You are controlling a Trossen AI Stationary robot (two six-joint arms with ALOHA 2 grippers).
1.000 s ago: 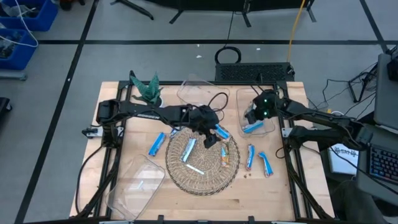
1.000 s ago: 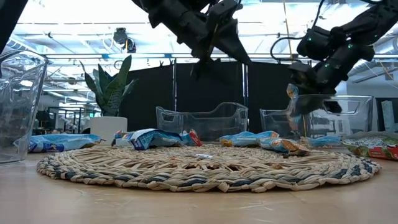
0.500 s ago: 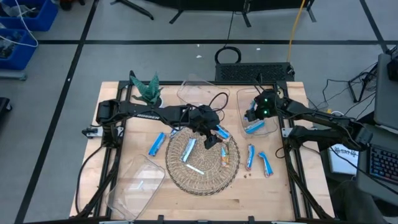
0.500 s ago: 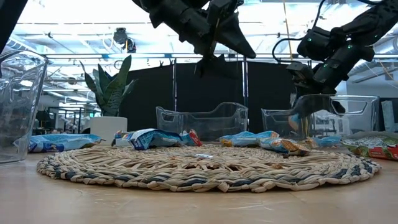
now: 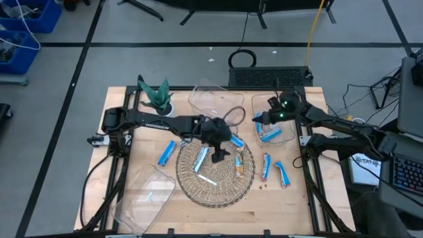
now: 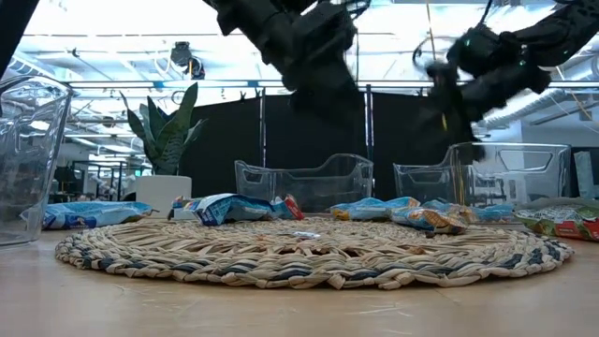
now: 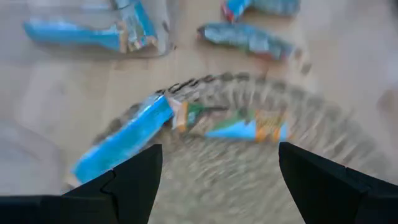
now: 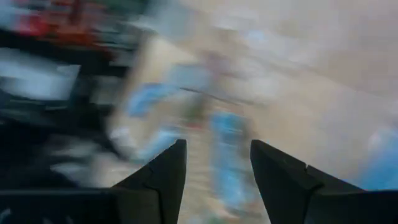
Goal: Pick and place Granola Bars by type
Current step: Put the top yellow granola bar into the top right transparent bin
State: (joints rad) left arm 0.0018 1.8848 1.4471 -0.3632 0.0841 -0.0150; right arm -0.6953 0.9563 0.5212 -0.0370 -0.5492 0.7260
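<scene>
My left gripper is in the way of the blue bar at the mat's edge, so I should pull my left arm toward the plant before my right gripper moves in.
Granola bars lie scattered about a round woven mat. On it rest a silvery-blue bar and a brownish-green bar. Blue bars lie on the wood at the left and at the right. Two blue bars lie in the clear tray at the back right. My left gripper hovers open above the mat, over a blue bar and the brownish-green bar. My right gripper hangs open above the tray's left rim, nothing between its fingers.
A second clear tray stands at the back centre, and a potted plant at the back left. A large clear container lies at the near left. A thin white stick rests on the mat. Bare wood runs along the near edge.
My right gripper has opened and let go of a blue bar, which has dropped into the back right tray and lies flat there. The gripper has then risen and gone toward the table's left. My left gripper has shifted a little toward the near edge over the mat.
</scene>
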